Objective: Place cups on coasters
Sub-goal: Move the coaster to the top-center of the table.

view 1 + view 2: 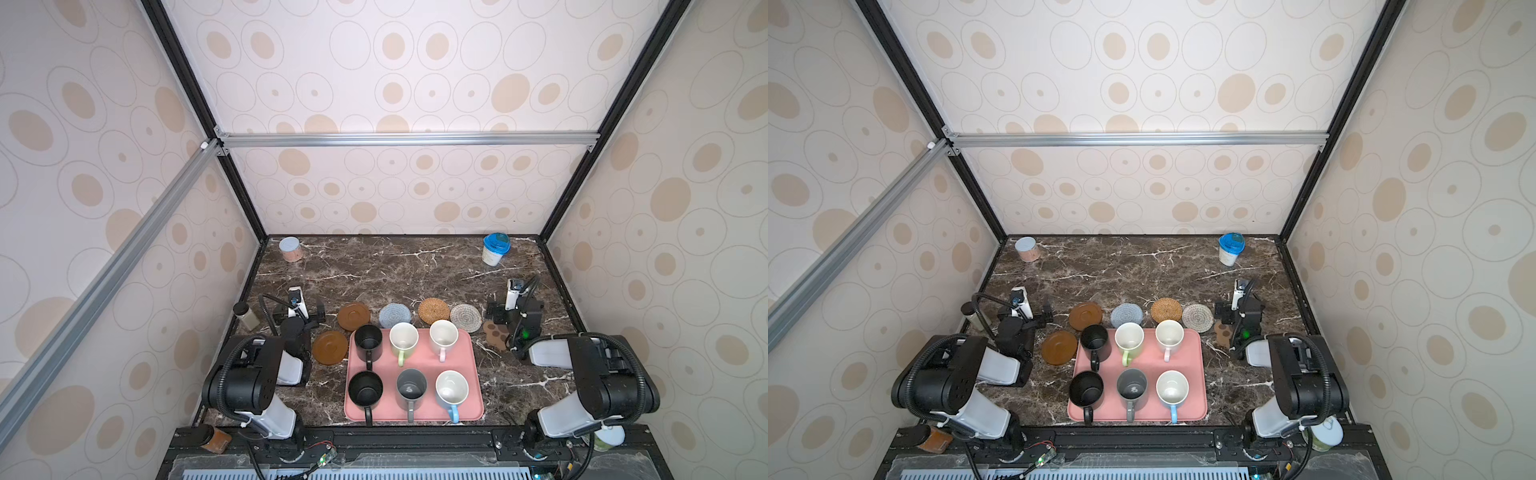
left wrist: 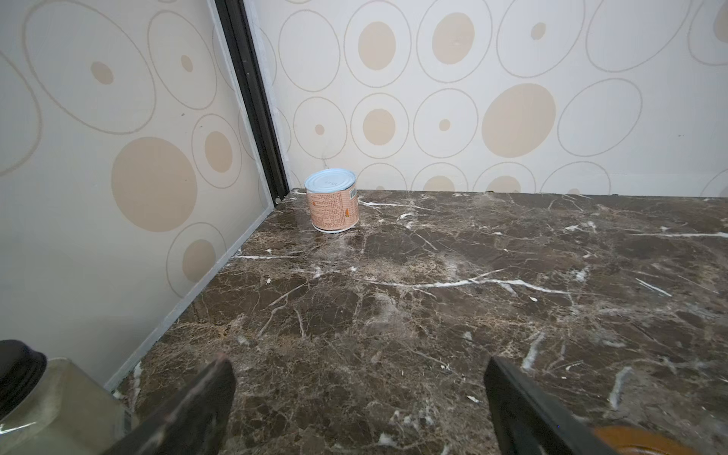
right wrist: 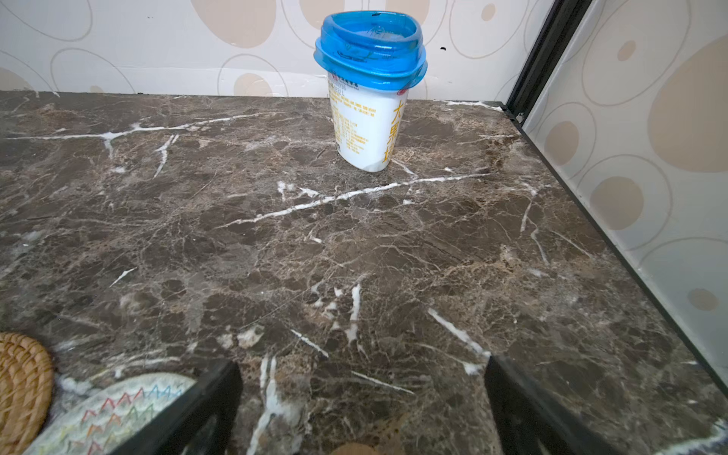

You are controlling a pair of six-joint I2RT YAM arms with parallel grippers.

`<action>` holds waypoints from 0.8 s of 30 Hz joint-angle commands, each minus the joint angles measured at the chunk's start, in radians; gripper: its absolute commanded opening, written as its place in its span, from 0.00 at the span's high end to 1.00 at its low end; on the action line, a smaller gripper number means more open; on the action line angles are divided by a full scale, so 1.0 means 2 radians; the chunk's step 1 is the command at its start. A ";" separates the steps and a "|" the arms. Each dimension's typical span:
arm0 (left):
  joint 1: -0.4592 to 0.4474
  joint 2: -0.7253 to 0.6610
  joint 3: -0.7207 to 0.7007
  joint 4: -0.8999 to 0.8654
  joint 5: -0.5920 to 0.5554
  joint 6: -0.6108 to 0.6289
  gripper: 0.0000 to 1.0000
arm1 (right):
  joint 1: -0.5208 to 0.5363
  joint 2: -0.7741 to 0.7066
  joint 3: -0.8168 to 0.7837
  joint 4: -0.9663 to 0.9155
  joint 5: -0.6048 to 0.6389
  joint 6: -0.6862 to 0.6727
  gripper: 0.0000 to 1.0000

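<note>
The rear brown disc is close behind the pink tray's black cup. Next, my left gripper moves that disc outward into open space before placing cups.
Six cups stand on a pink tray: black, pale green and pale pink behind, black, grey and light blue in front. The coasters lie on the table: two brown discs, blue-grey crochet, orange rattan, whitish woven, and a brown paw. My left gripper hangs open left of the discs. Open too, my right gripper is right of the woven coaster.
A pinkish can stands in the back left corner and a white tub with a blue lid at the back right. A small dark-capped jar sits by the left wall beside my left gripper. Patterned walls enclose three sides.
</note>
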 commanded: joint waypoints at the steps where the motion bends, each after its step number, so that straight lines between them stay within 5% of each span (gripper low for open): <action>1: 0.000 -0.005 0.002 0.009 0.003 0.003 0.00 | 0.002 0.001 0.004 -0.004 0.003 0.003 0.00; 16: 0.000 -0.004 0.001 0.010 0.004 0.003 0.00 | 0.002 0.003 0.004 -0.004 0.004 0.002 0.00; 22: 0.000 0.013 -0.098 0.220 -0.028 -0.009 0.00 | 0.001 -0.008 -0.066 0.115 0.006 0.004 0.00; 24: 0.000 0.005 -0.089 0.190 -0.030 -0.011 0.00 | 0.002 0.000 -0.034 0.071 0.008 0.004 0.00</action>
